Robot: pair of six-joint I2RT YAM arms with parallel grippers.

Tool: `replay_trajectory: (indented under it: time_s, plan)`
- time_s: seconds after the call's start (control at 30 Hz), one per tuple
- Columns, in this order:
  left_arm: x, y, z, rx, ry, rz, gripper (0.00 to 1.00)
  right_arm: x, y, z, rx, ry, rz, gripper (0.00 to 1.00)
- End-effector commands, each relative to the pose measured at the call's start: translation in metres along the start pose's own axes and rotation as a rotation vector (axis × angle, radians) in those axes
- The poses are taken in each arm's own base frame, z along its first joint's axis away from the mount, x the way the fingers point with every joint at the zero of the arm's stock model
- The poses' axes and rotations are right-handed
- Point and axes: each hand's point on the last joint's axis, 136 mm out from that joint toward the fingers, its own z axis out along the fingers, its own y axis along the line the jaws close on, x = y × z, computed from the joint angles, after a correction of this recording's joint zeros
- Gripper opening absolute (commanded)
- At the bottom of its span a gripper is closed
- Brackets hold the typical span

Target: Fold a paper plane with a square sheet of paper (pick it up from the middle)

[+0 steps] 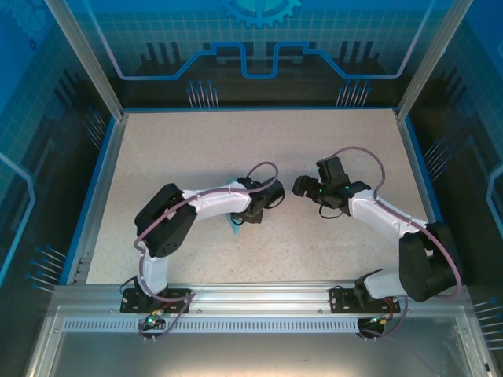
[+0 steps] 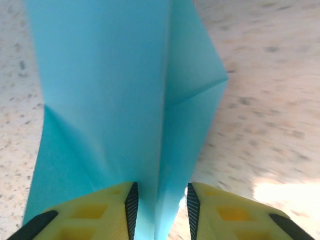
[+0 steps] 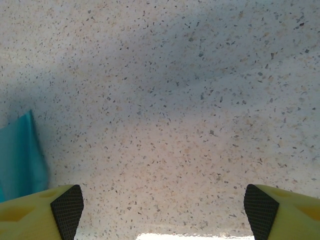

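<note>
The paper plane is covered by my left gripper's wrist, which is in my right gripper's way. My left gripper should move back first, and then my right gripper should pinch the paper plane's near end [image 1: 236,226].
The light-blue paper plane [image 2: 115,90] lies on the speckled table, folded along a raised centre crease with an angled flap on each side. My left gripper [image 2: 160,200] straddles the near end of that crease. Its yellow fingers [image 2: 95,215] stand a little apart, with table showing between the paper and the right pad, so it is open. From above, a sliver of the paper [image 1: 233,228] pokes out under the left wrist. My right gripper [image 3: 162,210] hangs wide open over bare table, nothing between its pads, with the paper's edge [image 3: 20,155] off to its left.
The speckled tabletop [image 1: 236,141] is bordered by a blue rim and glass walls. The two wrists face each other near the middle, the right one [image 1: 322,188] a short gap from the left arm [image 1: 220,200]. A metal rail [image 1: 259,302] runs along the near edge.
</note>
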Motion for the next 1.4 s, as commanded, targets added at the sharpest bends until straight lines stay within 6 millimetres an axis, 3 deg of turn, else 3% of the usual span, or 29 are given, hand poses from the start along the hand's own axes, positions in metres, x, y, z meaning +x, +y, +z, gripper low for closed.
replay_trajectory:
  time_s: [0.0, 0.17, 0.3, 0.4, 0.57, 0.67, 0.8, 0.97, 1.13, 1.37]
  plan:
    - [-0.011, -0.029, -0.049, 0.263, -0.058, -0.023, 0.44, -0.004, 0.001, -0.007, -0.023, -0.010, 0.006, 0.88]
    - [-0.017, -0.033, -0.092, 0.448, -0.132, -0.056, 0.60, -0.008, 0.016, -0.011, -0.079, -0.014, -0.030, 0.86]
    - [-0.020, -0.021, -0.106, 0.547, -0.169, -0.128, 0.71, -0.005, 0.047, -0.018, -0.137, -0.025, -0.126, 0.83]
    - [-0.022, 0.007, -0.097, 0.563, -0.174, -0.243, 0.78, 0.004, 0.082, -0.020, -0.162, -0.022, -0.241, 0.80]
    - [-0.014, 0.060, -0.072, 0.613, -0.166, -0.471, 0.87, 0.039, 0.136, -0.013, -0.206, 0.041, -0.410, 0.67]
    - [-0.006, 0.082, -0.060, 0.632, -0.154, -0.559, 0.90, 0.060, 0.163, -0.005, -0.230, 0.089, -0.484, 0.59]
    - [0.004, 0.099, -0.044, 0.654, -0.121, -0.640, 0.92, 0.089, 0.187, 0.009, -0.220, 0.154, -0.570, 0.56]
    - [0.009, 0.107, -0.031, 0.699, -0.093, -0.710, 0.95, 0.114, 0.198, 0.031, -0.200, 0.246, -0.623, 0.56]
    - [0.008, 0.107, -0.028, 0.724, -0.081, -0.721, 0.97, 0.125, 0.198, 0.045, -0.210, 0.308, -0.621, 0.55]
    - [0.006, 0.100, -0.023, 0.760, -0.054, -0.724, 0.99, 0.127, 0.194, 0.065, -0.267, 0.369, -0.551, 0.40]
